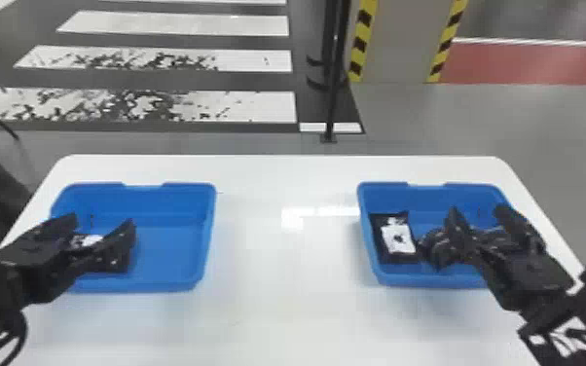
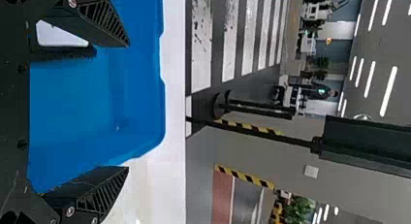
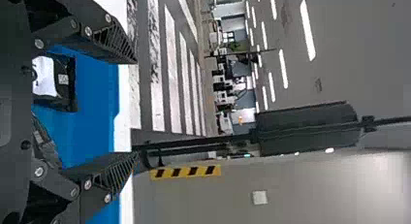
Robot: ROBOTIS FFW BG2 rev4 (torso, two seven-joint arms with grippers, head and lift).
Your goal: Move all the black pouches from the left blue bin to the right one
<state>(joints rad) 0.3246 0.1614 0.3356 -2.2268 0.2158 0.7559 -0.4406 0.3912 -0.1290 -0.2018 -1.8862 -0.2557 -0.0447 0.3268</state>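
The robot should expect an empty bin under its left gripper when it lifts the black pouch (image 1: 112,257), because the bin's plain blue bottom (image 1: 167,251) shows beside the pouch.
Over the left blue bin (image 1: 199,287), my left gripper (image 1: 100,225) is open, its fingers wide apart. Between and below them lies a black pouch with a white label (image 1: 87,240), partly hidden by the fingers. In the left wrist view, the pouch (image 2: 60,36) shows beside one finger of the open left gripper (image 2: 128,106). My right gripper (image 1: 478,214) stands open over the right blue bin (image 1: 384,282). A labelled black pouch (image 1: 396,238) lies along that bin's left side, with another dark pouch (image 1: 437,247) next to it. The right wrist view shows the labelled pouch (image 3: 44,77) near the open right gripper (image 3: 135,109).
Both bins rest on a white table (image 1: 282,263), with a broad gap between them. Behind the table stand a thin black post (image 1: 332,97) and a pillar with yellow-black striped edges (image 1: 394,44).
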